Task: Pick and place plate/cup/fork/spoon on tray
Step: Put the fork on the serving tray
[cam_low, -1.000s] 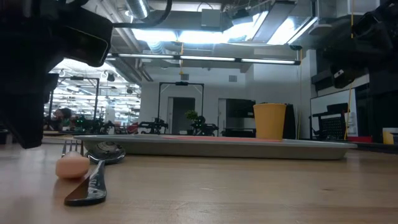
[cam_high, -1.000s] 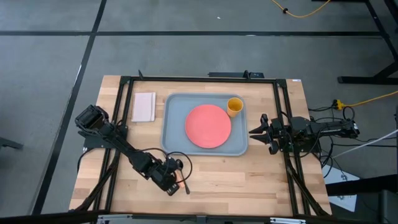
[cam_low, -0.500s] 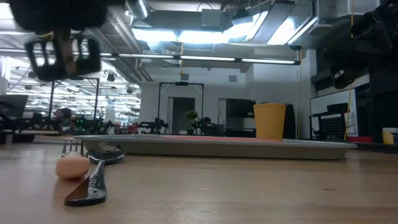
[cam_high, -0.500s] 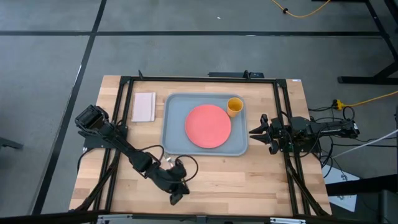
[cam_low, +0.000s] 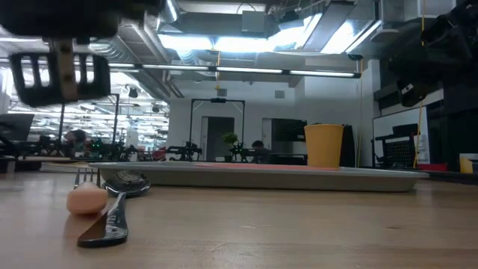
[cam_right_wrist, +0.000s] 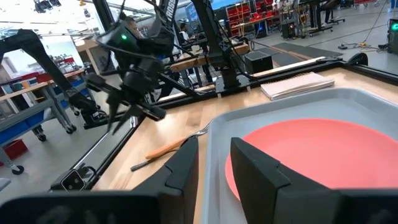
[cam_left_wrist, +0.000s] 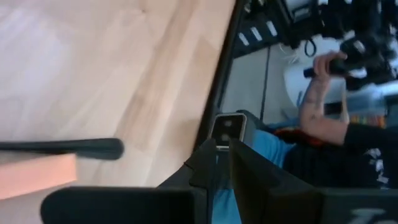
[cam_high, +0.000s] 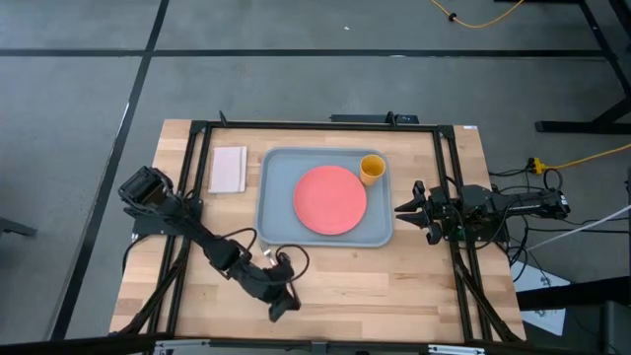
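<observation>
My left gripper is pointing past the fork [cam_low: 87,199] and spoon handle ends [cam_left_wrist: 107,149] toward the table's near edge. It should turn back and face down over the fork and spoon.
The fork [cam_low: 86,199], orange handle and silver tines, and the dark spoon [cam_low: 110,218] lie side by side on the bare wood near the table's front edge. They also show in the right wrist view, the fork [cam_right_wrist: 166,148] beside the spoon [cam_right_wrist: 144,163]. My left gripper [cam_low: 62,78] hovers above them, open by a narrow gap and empty. In its wrist view [cam_left_wrist: 221,146] it points past the handle ends toward the near edge. The coral plate [cam_high: 329,199] and yellow cup [cam_high: 372,169] stand in the grey-blue tray [cam_high: 271,202]. My right gripper [cam_high: 402,209] waits open at the tray's right.
A pale pad [cam_high: 228,170] lies left of the tray at the back. A black metal frame [cam_high: 197,197] runs around the tabletop. A person's arm [cam_left_wrist: 317,106] shows beyond the near edge. Bare wood [cam_high: 375,281] stretches in front of the tray.
My left gripper has risen from table height beside the fork and spoon and shifted a little toward the near edge. The fork and spoon have stayed where they lay.
</observation>
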Controlling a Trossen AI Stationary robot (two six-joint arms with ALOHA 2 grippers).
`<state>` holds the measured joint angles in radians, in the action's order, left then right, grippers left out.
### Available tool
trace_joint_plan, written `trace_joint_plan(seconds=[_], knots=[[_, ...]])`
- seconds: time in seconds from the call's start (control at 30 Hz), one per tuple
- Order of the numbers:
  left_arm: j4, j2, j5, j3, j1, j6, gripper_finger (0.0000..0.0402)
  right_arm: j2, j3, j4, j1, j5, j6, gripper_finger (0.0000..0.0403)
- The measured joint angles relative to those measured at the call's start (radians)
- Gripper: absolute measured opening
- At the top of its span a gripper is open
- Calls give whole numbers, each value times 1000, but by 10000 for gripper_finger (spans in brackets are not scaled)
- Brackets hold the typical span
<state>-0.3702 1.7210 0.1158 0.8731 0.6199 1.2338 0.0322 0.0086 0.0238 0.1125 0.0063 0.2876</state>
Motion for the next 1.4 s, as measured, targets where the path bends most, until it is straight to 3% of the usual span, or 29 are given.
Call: trace_joint_plan(seconds=[0.1, 0.27, 0.33, 0.43, 0.67, 0.77, 0.9, 1.03, 1.17, 1.3, 1.4], knots=[[-122, 0, -2, -76, -10, 39, 39, 0, 0, 0, 0, 0, 0, 99], [-504, 0, 31, -233, -3, 41, 39, 0, 0, 0, 0, 0, 0, 99], [-557, 0, 52, -278, 4, 78, 39, 0, 0, 0, 0, 0, -1, 99], [-543, 0, 48, -312, 12, 178, 39, 0, 0, 0, 0, 0, -3, 99], [-530, 0, 40, -326, 9, 198, 39, 0, 0, 0, 0, 0, -38, 99], [-531, 0, 135, -326, 4, 133, 39, 0, 0, 0, 0, 0, -33, 99], [-509, 0, 186, -326, -13, 204, 39, 0, 0, -1, 0, -7, -31, 99], [-502, 0, 276, -282, 27, 146, 39, 0, 0, -1, 0, -8, -34, 99], [-318, 0, 350, -163, 71, 104, 39, 0, 0, -1, 0, -8, -34, 99], [-72, 0, 339, -39, 90, 65, 39, 0, 0, -2, 0, -8, -34, 99], [-1, 0, 334, 12, 87, 66, 39, 0, 0, -2, 0, -8, -34, 99]])
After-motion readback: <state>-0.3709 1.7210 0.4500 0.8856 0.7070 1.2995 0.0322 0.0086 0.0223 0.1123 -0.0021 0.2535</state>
